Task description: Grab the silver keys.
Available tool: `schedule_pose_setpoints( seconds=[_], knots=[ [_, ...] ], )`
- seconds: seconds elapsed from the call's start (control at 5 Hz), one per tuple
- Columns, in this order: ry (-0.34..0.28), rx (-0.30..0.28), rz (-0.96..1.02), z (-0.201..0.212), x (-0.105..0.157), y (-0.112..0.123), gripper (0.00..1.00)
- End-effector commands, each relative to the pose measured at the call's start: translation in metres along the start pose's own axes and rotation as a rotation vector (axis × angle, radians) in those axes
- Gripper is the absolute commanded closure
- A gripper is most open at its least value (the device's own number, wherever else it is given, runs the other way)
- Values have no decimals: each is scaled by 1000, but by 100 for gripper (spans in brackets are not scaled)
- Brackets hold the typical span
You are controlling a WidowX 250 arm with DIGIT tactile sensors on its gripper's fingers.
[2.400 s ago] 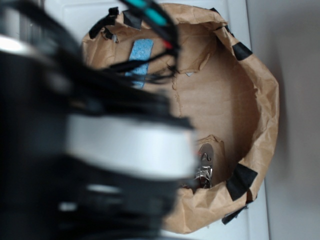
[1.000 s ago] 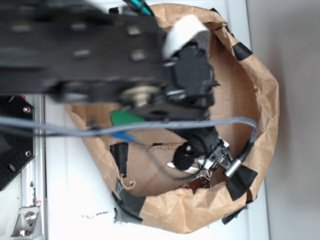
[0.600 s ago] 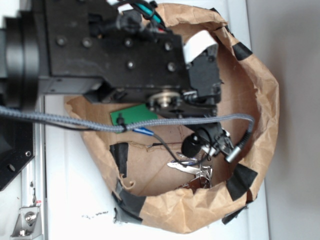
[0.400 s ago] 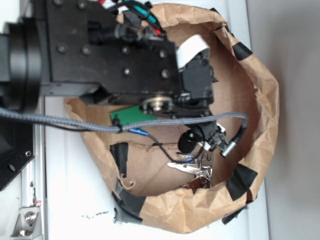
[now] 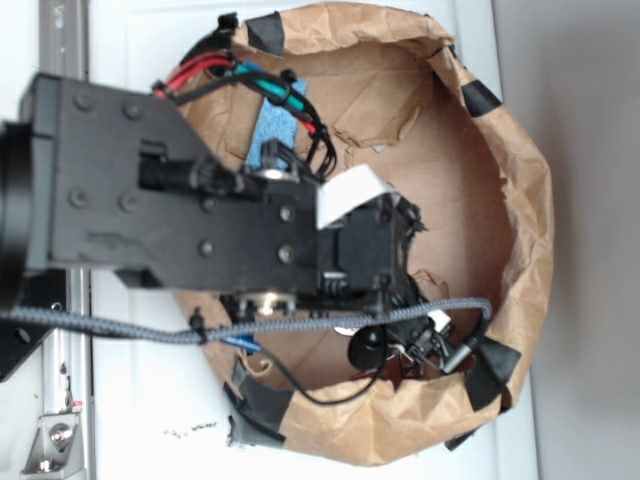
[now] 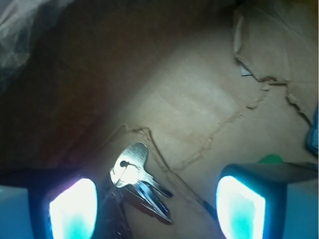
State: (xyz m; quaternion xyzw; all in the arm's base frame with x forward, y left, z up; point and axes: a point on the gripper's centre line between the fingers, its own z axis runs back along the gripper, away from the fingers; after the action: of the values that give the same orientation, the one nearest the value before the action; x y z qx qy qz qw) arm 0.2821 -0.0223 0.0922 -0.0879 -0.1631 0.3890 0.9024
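I should keep going down to the brown paper [image 6: 187, 206] and close my gripper on the blades, since the silver keys' blades [image 6: 152, 200] are lying between my open fingers.
In the wrist view the silver keys [image 6: 133, 168] lie flat on the brown paper floor, their blades fanning toward the lower right. My gripper [image 6: 157, 209] is open and straddles them. The left pad [image 6: 72, 209] is close beside the bunch. The right pad [image 6: 241, 206] stands well apart from it. Nothing is held. Seen from the exterior camera, my gripper [image 5: 400, 345] is low inside the paper bag [image 5: 530, 200], near its lower wall, and its body covers most of the keys.
A blue sponge [image 5: 280, 125] lies at the upper left of the bag, behind red and black wires. A grey cable [image 5: 300, 325] crosses below the arm. A green sliver [image 6: 271, 159] shows by the right finger. The bag's taped walls stand close around the gripper.
The arm has swung down the image and the gripper now sits over the keys. The green block is now covered by the arm and the blue sponge is uncovered.
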Motion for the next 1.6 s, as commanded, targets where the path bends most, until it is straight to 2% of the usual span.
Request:
schedule_pose_setpoints(
  seconds=[0.0,0.4,0.6,1.0,1.4],
  knots=[
    [-65,-40,36,-8,0,-30,0],
    [-58,-4,59,-31,-1,-39,0],
    [-48,13,96,-38,1,-37,100],
    [-33,18,88,-31,-19,0,100],
    [-30,6,89,-25,-21,9,100]
  ],
)
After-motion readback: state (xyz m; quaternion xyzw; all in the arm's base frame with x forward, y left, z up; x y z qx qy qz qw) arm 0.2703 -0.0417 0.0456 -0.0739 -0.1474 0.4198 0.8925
